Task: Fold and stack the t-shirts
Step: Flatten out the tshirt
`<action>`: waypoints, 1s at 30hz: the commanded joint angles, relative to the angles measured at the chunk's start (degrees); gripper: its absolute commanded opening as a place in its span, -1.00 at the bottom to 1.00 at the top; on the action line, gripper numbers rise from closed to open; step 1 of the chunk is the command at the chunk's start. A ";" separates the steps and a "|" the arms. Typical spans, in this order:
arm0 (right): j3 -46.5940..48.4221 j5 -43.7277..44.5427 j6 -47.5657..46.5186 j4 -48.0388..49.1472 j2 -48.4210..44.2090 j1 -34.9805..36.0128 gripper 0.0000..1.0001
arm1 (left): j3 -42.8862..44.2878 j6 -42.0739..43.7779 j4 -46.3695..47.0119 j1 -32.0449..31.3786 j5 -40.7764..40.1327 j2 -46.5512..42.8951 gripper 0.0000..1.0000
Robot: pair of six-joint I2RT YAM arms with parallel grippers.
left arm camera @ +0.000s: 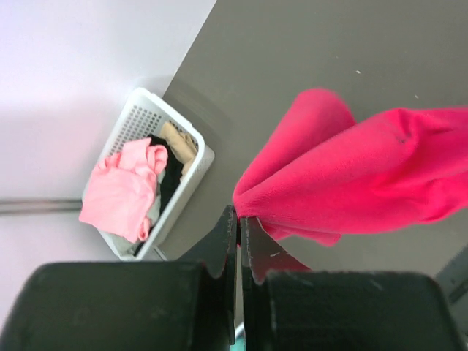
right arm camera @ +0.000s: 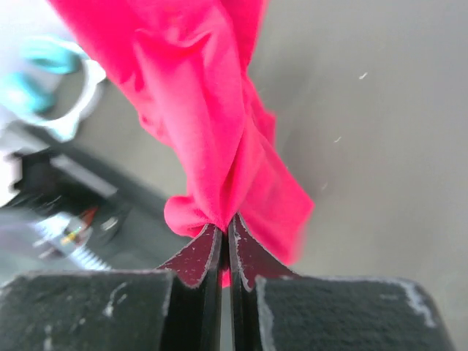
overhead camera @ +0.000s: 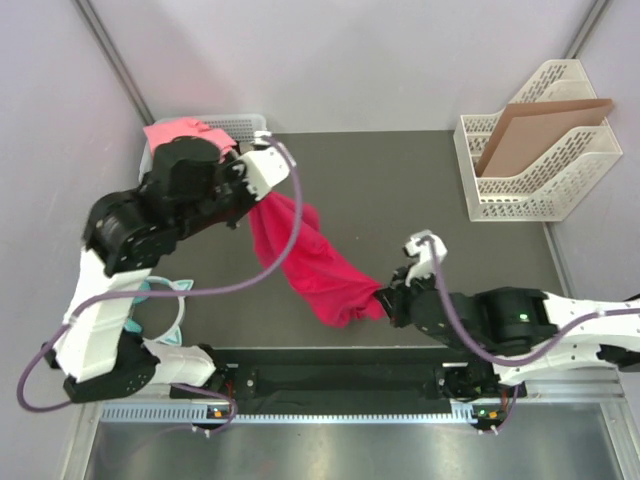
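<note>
I should swing the t-shirt's lower end toward the file rack (overhead camera: pixel 492 198) with my right gripper to pull the t-shirt straight, because the crimson-red t-shirt (overhead camera: pixel 318 265) hangs slanted and bunched between my grippers.
The crimson-red t-shirt (overhead camera: pixel 308 262) hangs stretched between both grippers above the dark table. My left gripper (overhead camera: pixel 258 203) is shut on its upper edge; the left wrist view shows the cloth (left arm camera: pixel 365 175) pinched at the fingertips (left arm camera: pixel 240 216). My right gripper (overhead camera: pixel 385 298) is shut on its lower end, and the right wrist view shows the cloth (right arm camera: pixel 205 139) bunched at the tips (right arm camera: pixel 225 223). The salmon-pink t-shirt (overhead camera: pixel 180 132) lies in the white basket (overhead camera: pixel 240 125) at the back left, also seen in the left wrist view (left arm camera: pixel 124 194).
The basket (left arm camera: pixel 186 186) also holds dark and tan cloth. Teal cat-ear headphones (overhead camera: pixel 165 310) lie by the left arm's base, blurred in the right wrist view (right arm camera: pixel 51 80). A white file rack (overhead camera: pixel 540 160) with a brown cardboard sheet (overhead camera: pixel 535 130) stands at the back right.
</note>
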 commanded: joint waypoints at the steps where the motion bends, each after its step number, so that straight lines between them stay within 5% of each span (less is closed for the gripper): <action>1: 2.52 1.91 14.68 -14.61 -3.08 9.26 -1.00 | 2.68 -1.16 -7.74 3.58 12.35 -5.09 -1.00; 8: 7.69 6.46 31.66 -24.71 -2.82 22.64 -1.00 | -1.16 -0.20 -12.77 7.63 16.69 -13.53 -1.00; 13: 11.58 12.10 43.30 -38.61 -1.67 25.91 -1.00 | -20.13 2.08 -12.34 7.72 17.83 -16.00 -1.00; 21: 1.74 16.58 42.16 -37.47 -17.93 8.00 -1.00 | -48.70 11.48 4.52 8.33 13.44 -12.32 -1.00; 26: -2.65 21.86 36.70 -37.47 -21.18 3.23 -1.00 | -47.68 15.71 15.77 15.97 16.33 0.41 -1.00; 30: -6.61 21.07 35.12 -37.20 -18.83 -1.76 -1.00 | -37.67 14.83 17.29 22.29 16.42 13.76 -1.00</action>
